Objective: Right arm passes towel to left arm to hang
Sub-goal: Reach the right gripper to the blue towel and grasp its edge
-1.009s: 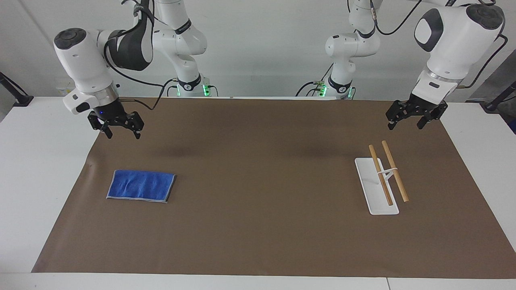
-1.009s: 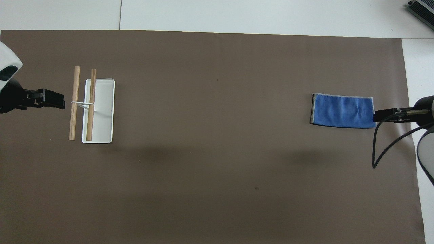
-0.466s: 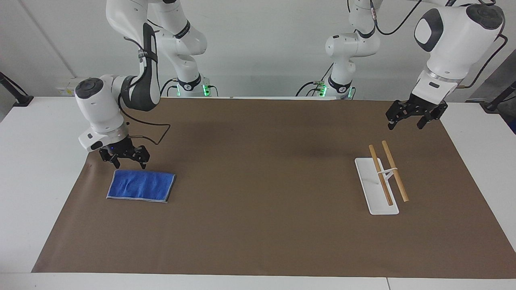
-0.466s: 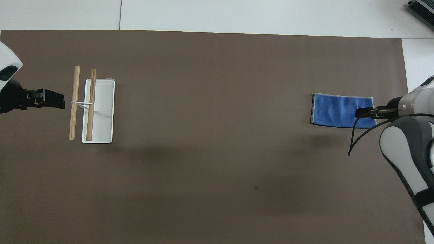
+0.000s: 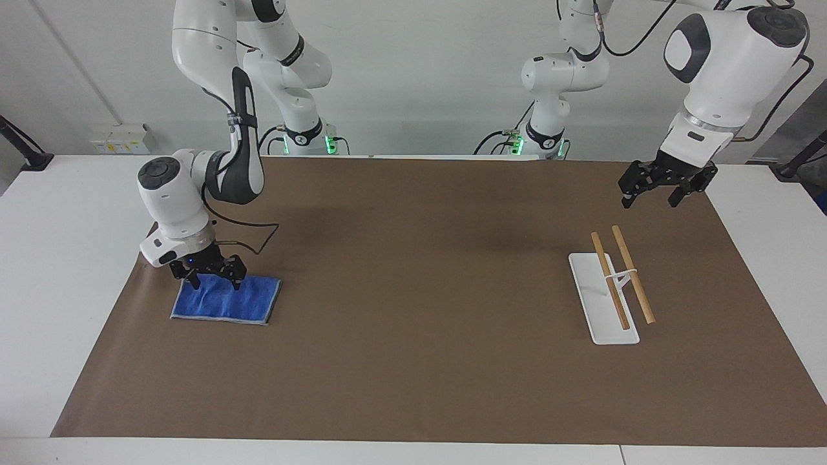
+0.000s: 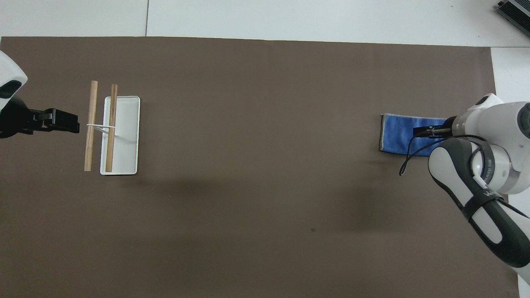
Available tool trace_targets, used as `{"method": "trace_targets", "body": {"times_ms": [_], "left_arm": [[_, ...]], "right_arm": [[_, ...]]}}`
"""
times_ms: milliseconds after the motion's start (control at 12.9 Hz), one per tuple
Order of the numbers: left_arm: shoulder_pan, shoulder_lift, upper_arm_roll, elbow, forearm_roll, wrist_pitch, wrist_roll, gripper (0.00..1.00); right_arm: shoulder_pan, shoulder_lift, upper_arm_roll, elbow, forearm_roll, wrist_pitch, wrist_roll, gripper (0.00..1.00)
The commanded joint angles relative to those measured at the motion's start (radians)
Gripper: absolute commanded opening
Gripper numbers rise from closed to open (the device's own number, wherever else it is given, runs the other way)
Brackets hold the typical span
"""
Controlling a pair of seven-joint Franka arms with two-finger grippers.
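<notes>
I expect the blue towel (image 6: 398, 134) to hang in folds from my right gripper when I lift it, because its thin edge (image 6: 382, 133) lies loose on the brown mat.
The blue towel (image 5: 226, 303) lies flat on the brown mat toward the right arm's end of the table; it also shows in the overhead view (image 6: 397, 135). My right gripper (image 5: 208, 282) is open and low over the middle of the towel, fingertips at or just above the cloth. In the overhead view the right arm's wrist covers part of the towel, and only a bit of the right gripper (image 6: 422, 131) shows. My left gripper (image 5: 649, 199) is open and empty, and waits raised over the mat near the rack; it also shows in the overhead view (image 6: 62, 121).
A towel rack with a white base (image 5: 591, 284) and two raised wooden rods (image 5: 633, 274) stands toward the left arm's end, also seen in the overhead view (image 6: 124, 136). The brown mat (image 5: 413, 310) covers most of the white table.
My right arm has come down from above the mat's edge to the towel, its open gripper now over the towel's middle. The left arm has not moved.
</notes>
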Motion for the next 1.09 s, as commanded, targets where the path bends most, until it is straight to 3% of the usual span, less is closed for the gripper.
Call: {"method": "trace_targets", "body": {"times_ms": [0, 543, 621, 699, 854, 1009], "left_arm": [[0.000, -0.023, 0.006, -0.020, -0.006, 0.001, 0.009, 1.00], [0.000, -0.023, 0.006, -0.020, -0.006, 0.000, 0.009, 1.00], [0.000, -0.023, 0.006, -0.020, -0.006, 0.001, 0.009, 1.00], [0.000, -0.023, 0.006, -0.020, -0.006, 0.000, 0.009, 1.00], [0.000, -0.023, 0.006, -0.020, -0.006, 0.001, 0.009, 1.00], [0.000, -0.023, 0.006, -0.020, -0.006, 0.001, 0.009, 1.00]], "right_arm": [[-0.004, 0.000, 0.006, -0.042, 0.021, 0.030, -0.029, 1.00], [-0.005, 0.072, 0.007, -0.054, 0.019, 0.160, -0.032, 1.00], [-0.005, 0.072, 0.010, -0.052, 0.019, 0.160, -0.032, 0.79], [-0.005, 0.072, 0.010, -0.052, 0.019, 0.160, -0.032, 0.50], [-0.004, 0.070, 0.012, -0.052, 0.019, 0.160, -0.032, 0.12], [-0.002, 0.061, 0.013, -0.051, 0.019, 0.160, -0.032, 0.07]]}}
